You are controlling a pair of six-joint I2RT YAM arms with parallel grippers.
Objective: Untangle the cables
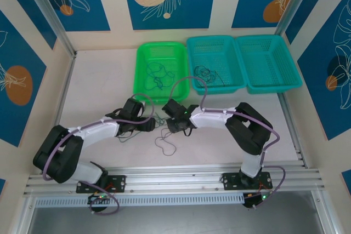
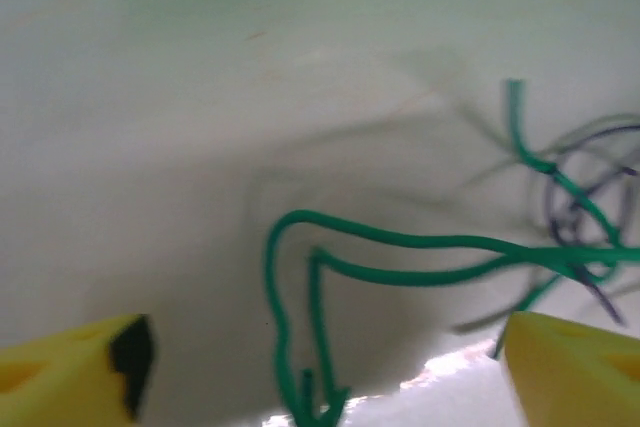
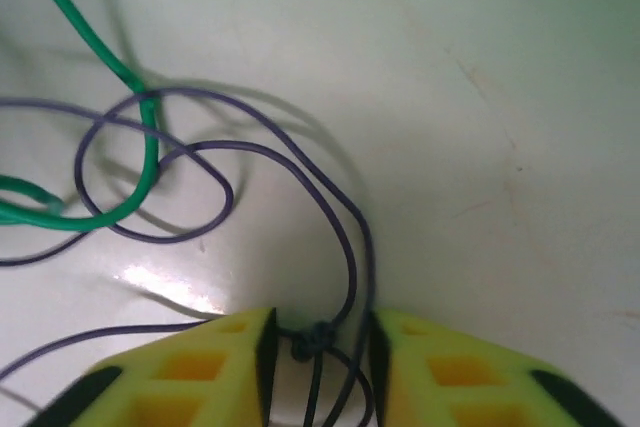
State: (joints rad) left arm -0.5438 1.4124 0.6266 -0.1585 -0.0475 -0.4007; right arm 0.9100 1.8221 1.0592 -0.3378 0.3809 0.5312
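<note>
My right gripper needs to pull the dark blue cable's loop point(image 3: 150, 107) clear of the green cable it crosses once my left gripper has grabbed the green cable's bend point(image 2: 290, 220).
The tangled cables point(image 1: 161, 120) lie on the white table between my two grippers, with a loose dark loop point(image 1: 164, 146) trailing toward the near edge. In the left wrist view a green cable point(image 2: 400, 242) bends down between the wide-apart yellow fingers; my left gripper point(image 2: 320, 372) is open and holds nothing. A dark blue strand point(image 2: 575, 182) crosses the green one at the right. In the right wrist view a dark blue cable point(image 3: 335, 217) with a small knot point(image 3: 318, 337) runs between the fingers of my right gripper point(image 3: 318, 352); its jaws stand apart on either side of it. A green cable point(image 3: 140, 147) crosses at the upper left.
A green basket point(image 1: 143, 53) at the back holds several thin cables point(image 1: 158, 75). Beside it a teal basket point(image 1: 230, 47) holds dark cables point(image 1: 205, 73), and another teal basket point(image 1: 269, 61) stands further right. Both arms meet at mid-table, left gripper point(image 1: 148, 123), right gripper point(image 1: 173, 120).
</note>
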